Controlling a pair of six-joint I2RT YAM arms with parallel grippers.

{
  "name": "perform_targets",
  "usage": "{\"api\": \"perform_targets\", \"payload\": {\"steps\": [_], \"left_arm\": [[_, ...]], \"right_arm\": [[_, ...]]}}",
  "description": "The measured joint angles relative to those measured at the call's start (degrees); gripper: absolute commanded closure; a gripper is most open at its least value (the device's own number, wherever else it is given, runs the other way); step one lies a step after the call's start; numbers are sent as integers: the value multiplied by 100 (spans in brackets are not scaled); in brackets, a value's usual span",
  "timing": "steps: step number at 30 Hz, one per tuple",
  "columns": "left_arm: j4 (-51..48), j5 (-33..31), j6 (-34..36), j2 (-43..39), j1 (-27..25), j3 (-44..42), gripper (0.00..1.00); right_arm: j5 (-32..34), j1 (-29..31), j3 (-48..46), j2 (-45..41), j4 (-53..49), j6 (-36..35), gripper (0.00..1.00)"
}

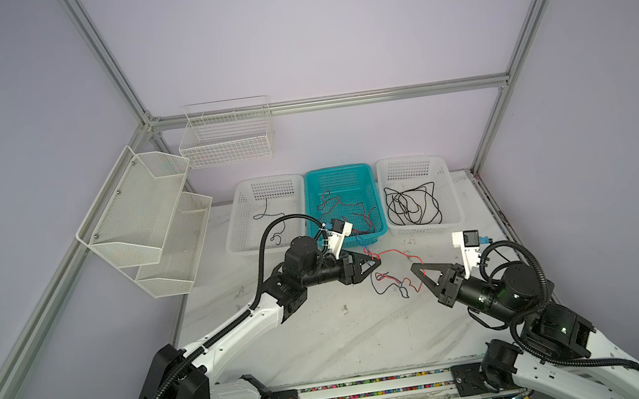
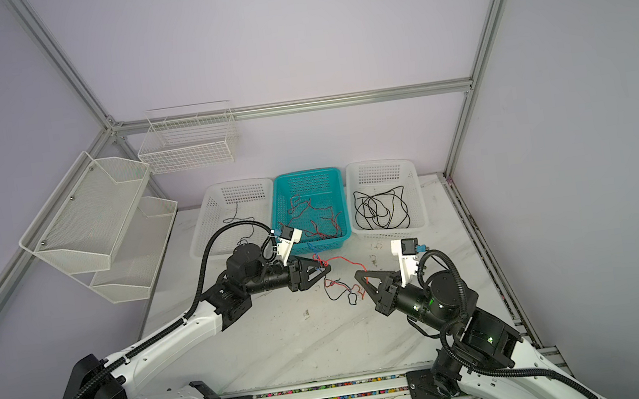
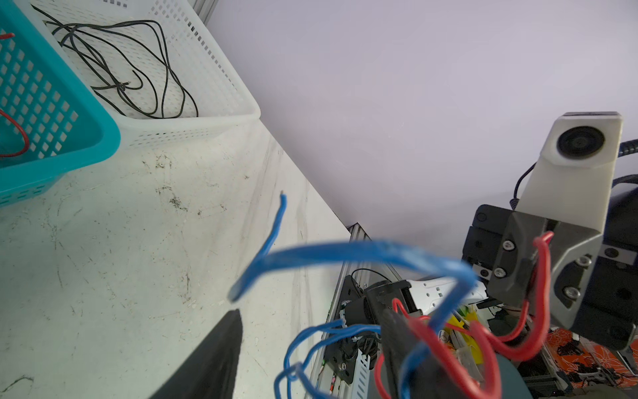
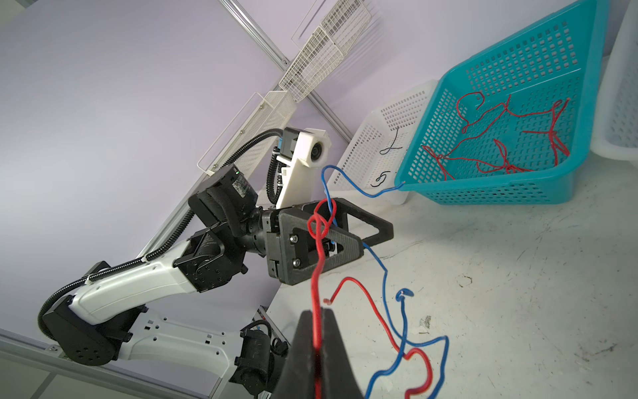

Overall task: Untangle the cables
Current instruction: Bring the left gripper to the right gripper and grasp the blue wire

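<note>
My left gripper has the red cable's loop (image 4: 321, 226) hanging over its finger together with the blue cable, so next my left gripper closes on only the blue cable (image 3: 365, 253).
A red and blue cable tangle (image 1: 391, 283) hangs above the white table between both grippers. My right gripper (image 4: 315, 314) is shut on the red cable (image 4: 316, 276), which runs in a slack curve to the left gripper (image 4: 376, 240). There a red knot and the blue cable (image 4: 383, 269) loop round one finger. The left gripper (image 1: 377, 262) has its jaws apart. In the left wrist view the blue cable (image 3: 345, 250) and red cable (image 3: 542, 276) hang over that finger (image 3: 397, 345). In both top views the right gripper (image 1: 415, 267) (image 2: 358, 274) sits at the tangle's right edge.
Three baskets stand at the back: a teal basket (image 1: 337, 172) with red cables, a white basket (image 1: 413, 159) with black cables on the right, and a white basket (image 1: 265, 181) with a thin black cable on the left. Mesh shelves (image 1: 144, 215) hang on the left wall.
</note>
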Motion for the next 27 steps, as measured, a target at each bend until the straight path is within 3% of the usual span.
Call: {"api": "perform_targets", "payload": {"steps": [4,7,12,18,21,23,27], "left_arm": [[92,22,2,0,-2,-35,61],[140,37,7,0,-7,-74,68],[223,24,0,0,-4,-192,68],[374,13,-101,0,-4,-260,47],[472,11,-109,-4,-4,-271,43],[588,4,-105,-35,-4,-350,44],[719,-4,-138,-111,-4,-509,57]], "right_arm": [[-24,0,0,0,7,26,100],[-20,0,0,-2,7,48,100],[-33,0,-15,-7,28,85,100],[-66,0,-120,-24,157,173,100],[-105,0,-155,-44,162,203,100],[-122,0,-168,-50,166,223,100],[-195,0,-223,-94,247,289,100]]}}
